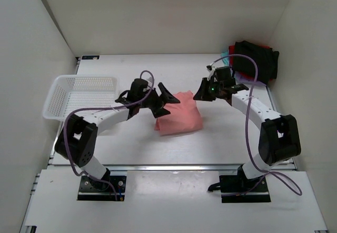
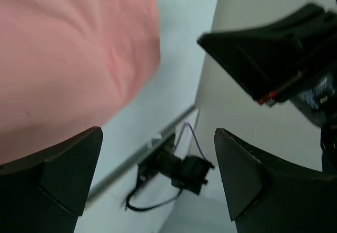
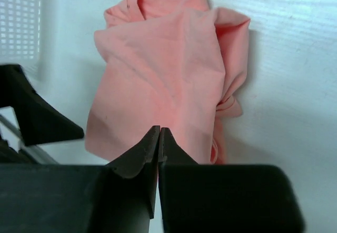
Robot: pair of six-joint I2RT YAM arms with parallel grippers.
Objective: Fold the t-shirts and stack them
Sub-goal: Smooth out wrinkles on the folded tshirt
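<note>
The salmon-pink t-shirt's edge [image 1: 158, 124] near my left gripper is bunched up. My left gripper should straighten that edge before my right gripper takes the t-shirt to the stack [image 1: 255, 60].
The salmon-pink t-shirt [image 1: 180, 117] lies loosely folded and wrinkled on the table between my two grippers. It fills the upper left of the left wrist view [image 2: 68, 49] and the middle of the right wrist view [image 3: 168, 70]. My left gripper [image 1: 164, 102] is open and empty at the shirt's left edge [image 2: 158, 175]. My right gripper [image 1: 202, 92] is shut on nothing, just above the shirt's right side [image 3: 159, 133]. A stack of folded shirts [image 1: 255, 59], black on top with teal, red and purple edges showing, sits at the back right corner.
A white mesh basket [image 1: 79, 93] stands at the left, also seen in the right wrist view [image 3: 21, 17]. White walls enclose the table on three sides. The right arm's base [image 2: 176, 167] shows near the table's front edge.
</note>
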